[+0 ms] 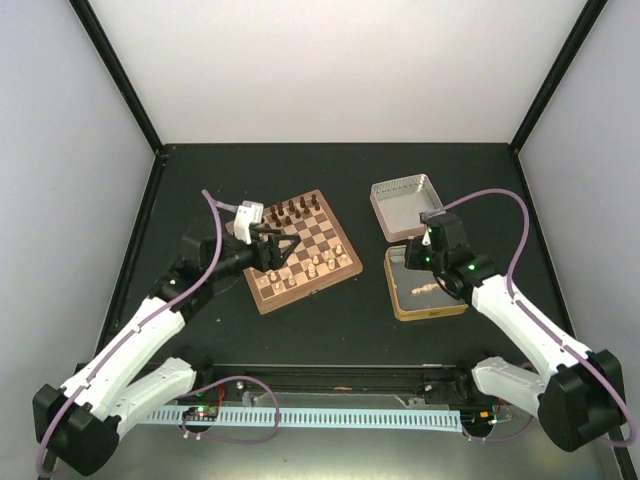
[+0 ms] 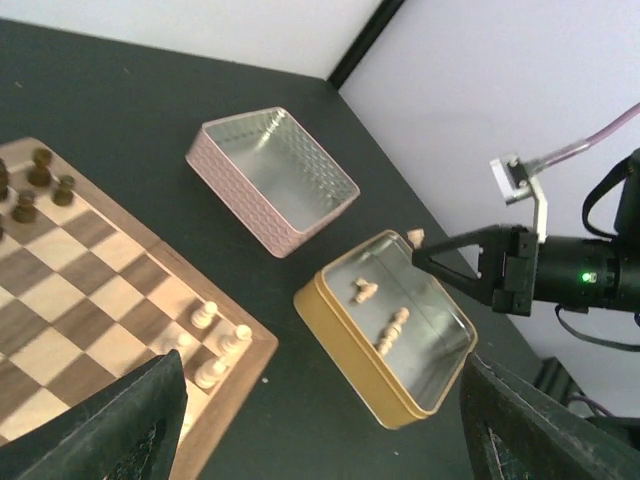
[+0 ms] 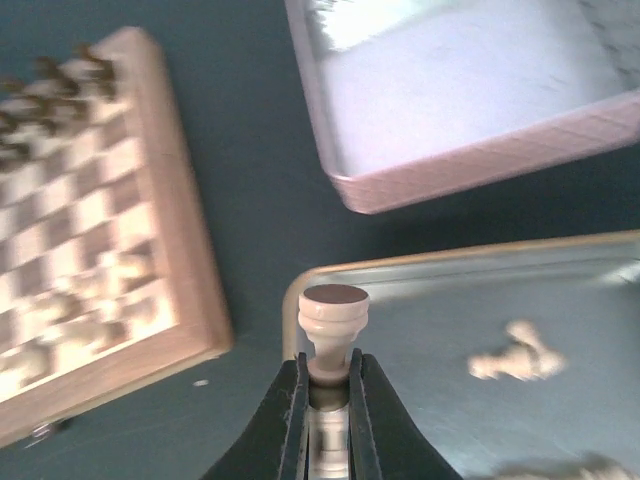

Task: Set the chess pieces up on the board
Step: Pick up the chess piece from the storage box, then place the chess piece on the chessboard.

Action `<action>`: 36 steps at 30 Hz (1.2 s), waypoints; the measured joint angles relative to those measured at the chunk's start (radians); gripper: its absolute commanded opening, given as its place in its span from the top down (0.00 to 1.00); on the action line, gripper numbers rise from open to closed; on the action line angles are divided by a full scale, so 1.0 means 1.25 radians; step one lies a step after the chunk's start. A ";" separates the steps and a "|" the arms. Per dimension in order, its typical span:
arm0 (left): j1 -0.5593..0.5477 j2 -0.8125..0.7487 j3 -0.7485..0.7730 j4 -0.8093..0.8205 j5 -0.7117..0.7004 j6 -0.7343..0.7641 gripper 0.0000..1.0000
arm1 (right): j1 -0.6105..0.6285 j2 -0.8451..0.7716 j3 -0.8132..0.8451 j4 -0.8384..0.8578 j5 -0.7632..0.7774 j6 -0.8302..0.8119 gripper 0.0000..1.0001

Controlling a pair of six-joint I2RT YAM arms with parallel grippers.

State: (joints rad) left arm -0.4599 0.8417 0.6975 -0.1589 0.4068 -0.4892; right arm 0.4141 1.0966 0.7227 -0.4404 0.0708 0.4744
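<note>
The cream piece's brown base (image 3: pixel 336 294) is facing up in the robot's right gripper, so next the left gripper takes the piece (image 3: pixel 332 326) and gives it back with the base down.
The board (image 1: pixel 300 250) lies left of centre, with dark pieces (image 1: pixel 295 212) on its far rows and cream chess pieces (image 1: pixel 310 266) on its near rows. My right gripper (image 3: pixel 328 375) is shut on a cream piece (image 3: pixel 334 318) and holds it above the left corner of the gold tin (image 3: pixel 300 290). In the top view this gripper (image 1: pixel 428 240) hovers over the tin's (image 1: pixel 425 308) far edge. Loose cream pieces (image 2: pixel 390 330) lie inside the tin (image 2: pixel 340 335). My left gripper (image 1: pixel 283 250) is open and empty above the board's left part.
A pinkish open basket stands empty just beyond the gold tin, to the right of the board. In the left wrist view the right gripper (image 2: pixel 425 252) shows with the cream piece (image 2: pixel 415 237) at its tip. Pale walls bound the table.
</note>
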 measured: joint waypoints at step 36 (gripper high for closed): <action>0.000 0.164 0.032 0.139 0.411 -0.272 0.64 | 0.232 0.161 0.246 0.113 -0.722 -0.311 0.98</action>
State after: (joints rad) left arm -0.4599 1.0466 0.7372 0.0151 0.9211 -0.8291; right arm 0.7044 1.2976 1.0302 -0.2996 -0.8322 0.0856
